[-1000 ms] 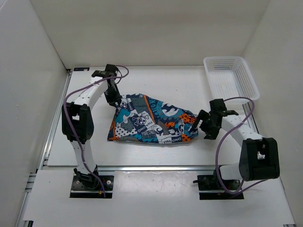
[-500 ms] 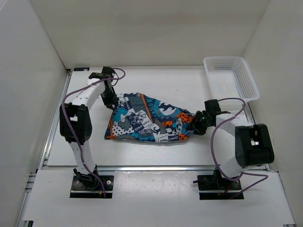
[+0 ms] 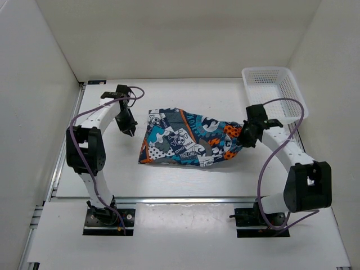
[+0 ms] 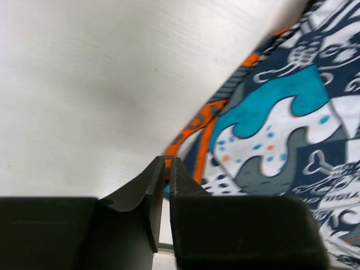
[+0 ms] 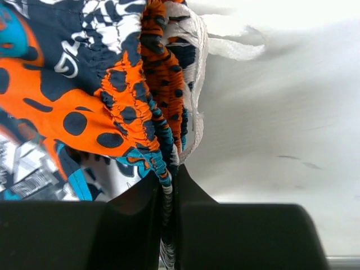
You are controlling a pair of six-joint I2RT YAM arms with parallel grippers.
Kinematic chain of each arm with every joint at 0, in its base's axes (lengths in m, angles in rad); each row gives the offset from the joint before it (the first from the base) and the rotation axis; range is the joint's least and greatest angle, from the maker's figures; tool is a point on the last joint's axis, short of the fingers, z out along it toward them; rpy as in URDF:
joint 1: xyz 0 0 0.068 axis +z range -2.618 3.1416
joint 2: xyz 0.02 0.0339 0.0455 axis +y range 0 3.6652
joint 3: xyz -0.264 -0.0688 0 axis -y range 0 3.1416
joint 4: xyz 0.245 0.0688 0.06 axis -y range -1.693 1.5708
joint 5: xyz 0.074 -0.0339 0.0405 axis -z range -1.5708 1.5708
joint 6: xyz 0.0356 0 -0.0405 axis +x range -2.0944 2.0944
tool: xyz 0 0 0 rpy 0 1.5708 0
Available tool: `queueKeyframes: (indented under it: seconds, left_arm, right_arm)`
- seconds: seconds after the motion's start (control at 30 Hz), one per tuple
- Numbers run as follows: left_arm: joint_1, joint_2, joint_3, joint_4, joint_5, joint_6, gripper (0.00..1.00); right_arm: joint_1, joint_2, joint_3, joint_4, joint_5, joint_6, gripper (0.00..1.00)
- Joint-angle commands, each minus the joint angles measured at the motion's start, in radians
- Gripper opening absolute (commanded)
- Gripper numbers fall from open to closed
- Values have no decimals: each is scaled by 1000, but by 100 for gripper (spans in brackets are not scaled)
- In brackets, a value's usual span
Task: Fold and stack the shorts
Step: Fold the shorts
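Observation:
I should bring the gathered waistband (image 3: 231,135) in my right gripper back across the legs (image 3: 163,136) to my empty left gripper, because the waistband is far from it.
The shorts (image 3: 188,138), in a teal, orange, navy and white comic print, lie bunched lengthwise across the middle of the table. My right gripper (image 3: 246,138) is shut on their right end. In the right wrist view the gathered orange and teal waistband (image 5: 160,121) runs down between the jaws of that gripper (image 5: 171,169). My left gripper (image 3: 129,131) stands a little left of the shorts, apart from them. In the left wrist view its jaws (image 4: 166,160) are shut with nothing between them, and the shorts (image 4: 281,124) lie beyond the tips.
A white plastic mesh basket (image 3: 274,93) stands at the back right corner, close behind the right arm. A white drawstring (image 5: 236,48) trails from the waistband onto the table. White walls close in on three sides.
The left gripper closed the last little way, and the shorts' left end drew away from it to the right. The right gripper closed on the waistband and pulled the shorts to the right and back.

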Motion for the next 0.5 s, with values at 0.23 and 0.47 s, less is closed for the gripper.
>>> queueKeyframes:
  seconds: [0.23,0.47]
  left_arm:
    - [-121,6,-55,152,78,-43,10]
    - [-160,166,87,182,136,-43,10]
  right_arm:
    - [43,18,366,-285,281,-212,0]
    - [122,151,562,-342,356,-221,0]
